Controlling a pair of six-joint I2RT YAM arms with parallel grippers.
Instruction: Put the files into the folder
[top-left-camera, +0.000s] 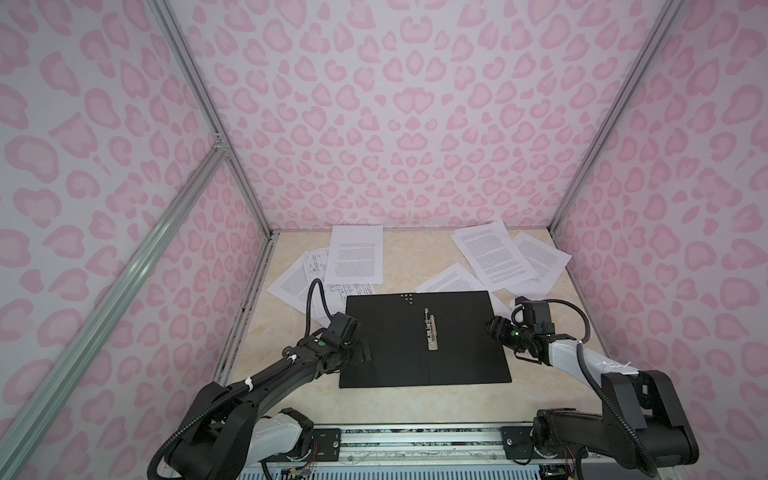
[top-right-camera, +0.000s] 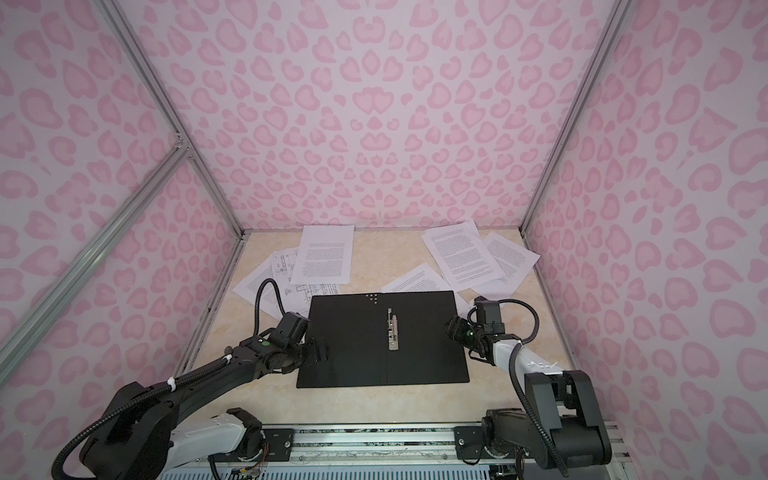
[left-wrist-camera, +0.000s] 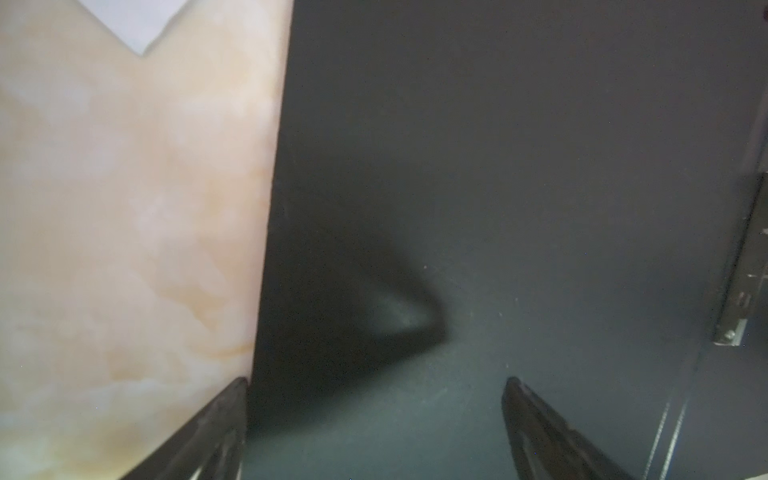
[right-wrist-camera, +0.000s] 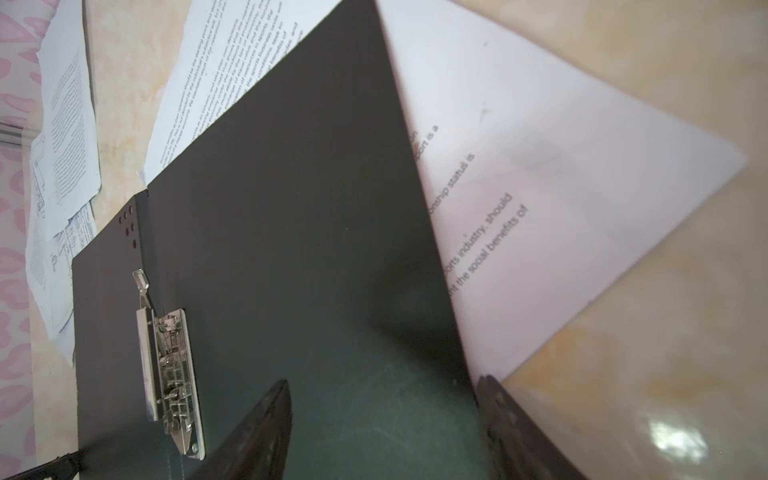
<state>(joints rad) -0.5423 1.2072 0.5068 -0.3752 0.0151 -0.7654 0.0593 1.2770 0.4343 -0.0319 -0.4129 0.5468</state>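
Note:
The robot should pull the folder toward its arm bases before its left gripper takes the top printed sheet, because the folder's back edge lies over the files.
The folder lies open and flat mid-table, black inside up, its metal clip along the spine. The files are loose white sheets in a back-left pile and a back-right pile. One printed sheet is tucked under the folder's right edge. My left gripper hangs open over the folder's left edge, holding nothing. Over the right edge, my right gripper stands open and empty.
The beige marble table is boxed in by pink-patterned walls on three sides, with aluminium posts at the corners. A metal rail carrying both arm bases runs along the front edge.

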